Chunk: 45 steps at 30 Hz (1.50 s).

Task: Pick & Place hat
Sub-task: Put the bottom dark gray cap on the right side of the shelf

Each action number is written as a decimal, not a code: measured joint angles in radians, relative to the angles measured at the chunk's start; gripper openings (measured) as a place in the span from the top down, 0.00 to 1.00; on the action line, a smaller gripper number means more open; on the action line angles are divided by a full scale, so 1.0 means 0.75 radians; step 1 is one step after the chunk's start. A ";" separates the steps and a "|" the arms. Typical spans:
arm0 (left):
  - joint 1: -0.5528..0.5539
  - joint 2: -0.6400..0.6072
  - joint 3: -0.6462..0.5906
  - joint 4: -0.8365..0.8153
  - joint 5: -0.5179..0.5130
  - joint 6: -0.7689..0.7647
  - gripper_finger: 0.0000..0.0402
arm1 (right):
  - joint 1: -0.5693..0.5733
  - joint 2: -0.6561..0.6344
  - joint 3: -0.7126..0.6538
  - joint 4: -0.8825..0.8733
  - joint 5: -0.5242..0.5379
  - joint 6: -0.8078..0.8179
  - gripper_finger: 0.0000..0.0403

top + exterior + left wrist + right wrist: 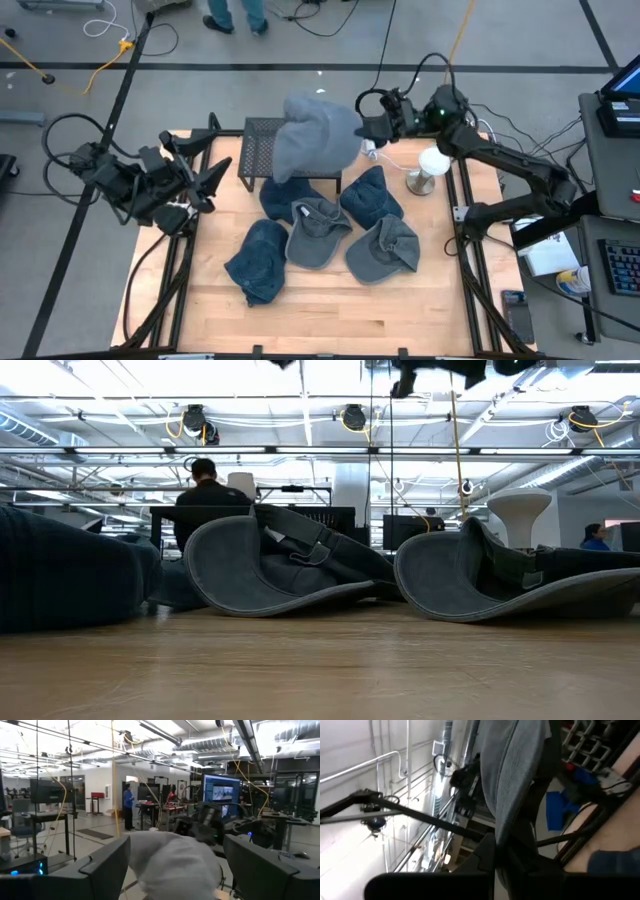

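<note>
I should now lower the light grey hat with my right gripper until it rests on the black mesh rack's clear top, then let go. The hat is hanging over that top now.
A light grey hat hangs in the air over a black mesh rack at the table's far side. My right gripper, reaching in from the right, is shut on it. In the right wrist view the grey cloth runs away from the fingers. My left gripper stands open at the table's left, pointing toward the hat. In its wrist view the hat shows between its two fingers, farther off and untouched. My right gripper pinches an edge of the grey hat between its two shut fingers. The fingers come in roughly level from the table's right side. The hat is lifted clear and spreads out from the fingers toward the left, above the rack.
Several hats lie on the wooden table: dark blue ones and grey caps, the caps also in the low view. A white stand rises at the far right. The near part of the table is bare.
</note>
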 joint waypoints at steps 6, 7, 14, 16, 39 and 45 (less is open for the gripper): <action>0.000 0.000 0.000 0.000 0.000 -0.001 0.20 | -0.176 0.084 0.000 0.003 -0.148 0.036 0.99; 0.000 0.000 0.000 0.001 0.000 -0.001 0.20 | -0.199 0.100 0.000 0.007 -0.166 0.038 0.99; 0.000 0.000 0.000 -0.002 -0.001 0.000 0.20 | -0.343 0.240 0.000 0.145 -0.249 0.057 0.99; 0.000 0.000 0.000 -0.002 -0.001 -0.001 0.20 | -0.378 0.289 0.000 0.196 -0.258 0.063 0.99; 0.000 0.000 0.000 -0.003 -0.024 0.010 0.20 | -0.366 0.669 0.000 0.262 -0.331 -0.054 0.99; 0.000 0.000 0.000 -0.003 -0.025 0.011 0.20 | -0.370 0.670 0.000 0.092 -0.329 -0.111 0.99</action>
